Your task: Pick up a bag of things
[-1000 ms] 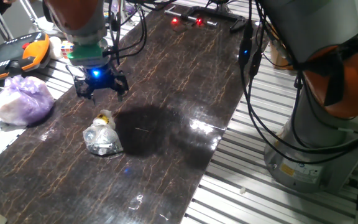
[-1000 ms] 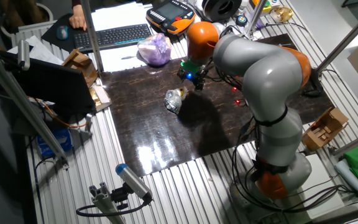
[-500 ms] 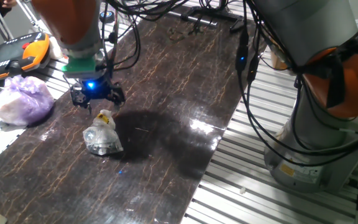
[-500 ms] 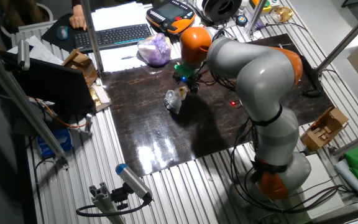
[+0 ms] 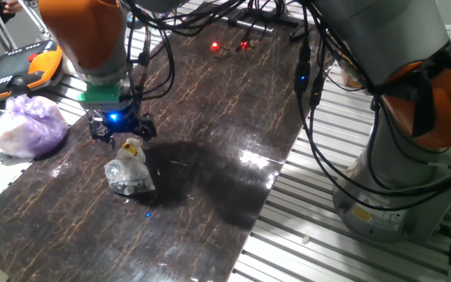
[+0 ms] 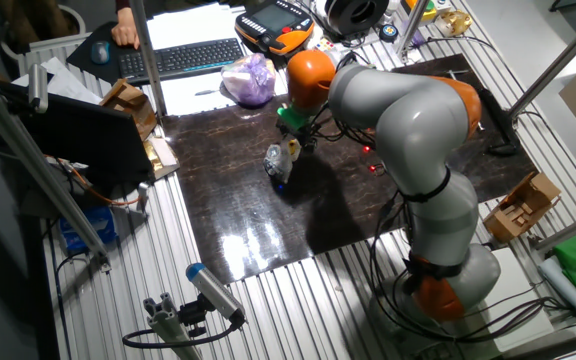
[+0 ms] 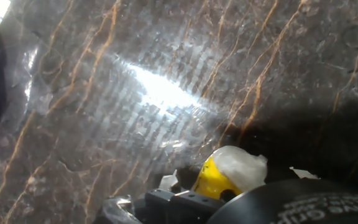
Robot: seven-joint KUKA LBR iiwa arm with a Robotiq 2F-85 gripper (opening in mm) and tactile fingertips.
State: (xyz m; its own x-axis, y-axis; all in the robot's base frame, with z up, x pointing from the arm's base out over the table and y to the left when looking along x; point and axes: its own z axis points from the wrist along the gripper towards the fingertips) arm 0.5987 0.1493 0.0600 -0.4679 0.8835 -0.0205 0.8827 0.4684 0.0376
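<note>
The neck of the bag is pulled together into a tied top [image 5: 131,148]. The grey contents [image 5: 131,178] will stay in a bundle and hang under it when I lift.
The bag of things [image 5: 129,174] is a small clear bag with grey shiny contents and a yellow-white tied top [image 5: 133,147]. It lies on the dark marbled table [image 5: 210,117]. My gripper [image 5: 120,131] hovers just above and behind the tied top, fingers spread open, holding nothing. In the other fixed view the bag [image 6: 278,162] lies just below the gripper [image 6: 293,140]. In the hand view the yellow-white top [image 7: 229,173] shows at the bottom edge, next to dark gripper parts; the grey body is hidden.
A larger purple-white bag [image 5: 27,125] lies to the left, also seen in the other fixed view [image 6: 250,78]. An orange teach pendant [image 5: 22,66] and a keyboard [image 6: 183,58] lie beyond it. Cables hang over the table's far side. The arm's base [image 5: 402,164] stands at the right.
My gripper has moved left and down toward the small bag, ending close over its tied top. The bag has not moved.
</note>
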